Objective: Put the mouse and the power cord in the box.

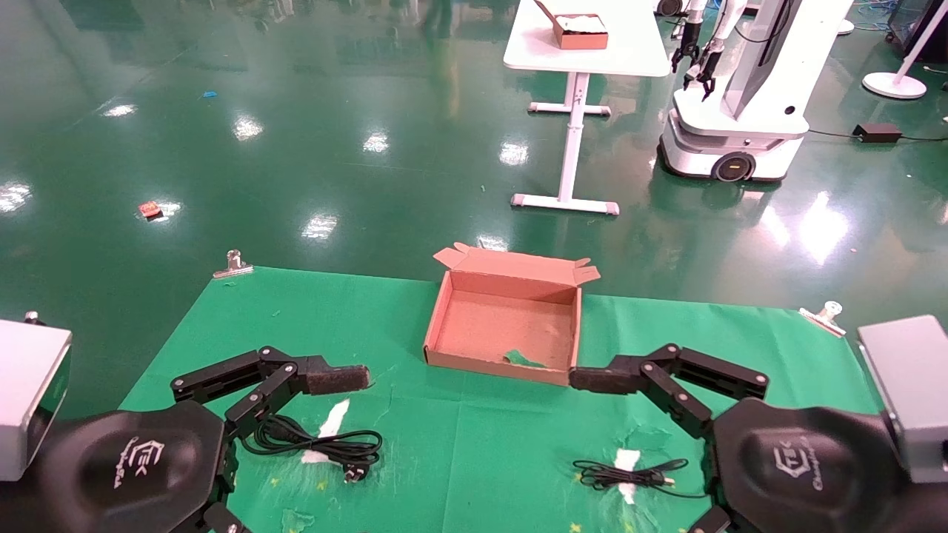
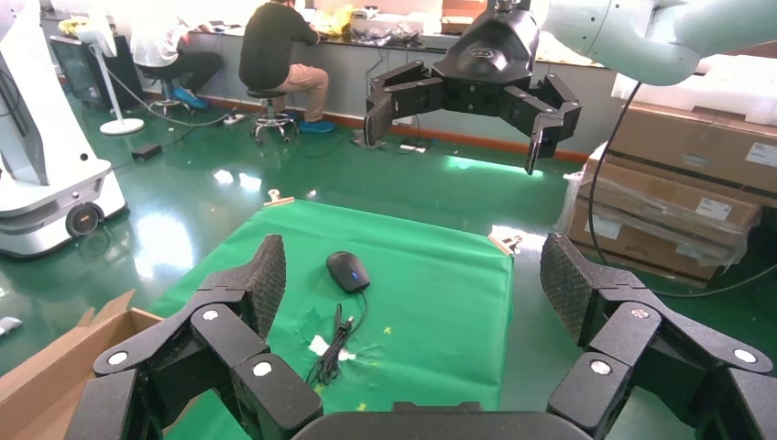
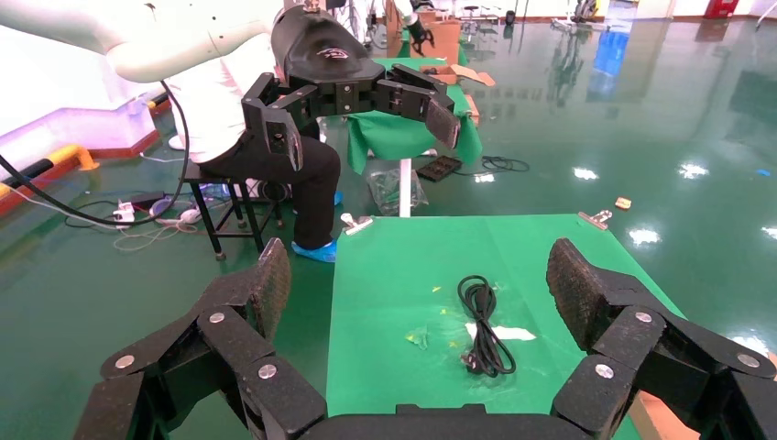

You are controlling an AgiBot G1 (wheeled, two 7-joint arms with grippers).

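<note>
My gripper is going to lift the cable bundle (image 1: 613, 475). A single piece of cable (image 1: 686, 494) runs from the bundle toward the hidden mouse, so the mouse will hang down below when I lift it.
The brown cardboard box (image 1: 441, 323) lies open at the middle of the green cloth's far edge, a green scrap inside it. The power cord (image 1: 318, 444) (image 3: 484, 325) lies bundled at the front left, just beside my left arm. In the left wrist view the black mouse (image 2: 348, 271) rests on the cloth with its thin cable (image 2: 334, 344) (image 1: 629, 474) trailing off; in the head view my right arm hides the mouse body. My left gripper (image 2: 417, 275) is open and holds nothing, one finger (image 1: 333, 379) left of the box. My right gripper (image 3: 421, 284) is open too, one finger (image 1: 596, 379) at the box's near right corner.
Metal clips (image 1: 233, 264) (image 1: 823, 314) pin the cloth's far corners. White patches (image 1: 329, 426) show through tears in the cloth. Beyond the table are a green floor, a white table (image 1: 641, 55) with a small brown box (image 1: 580, 31), and another robot (image 1: 740, 111).
</note>
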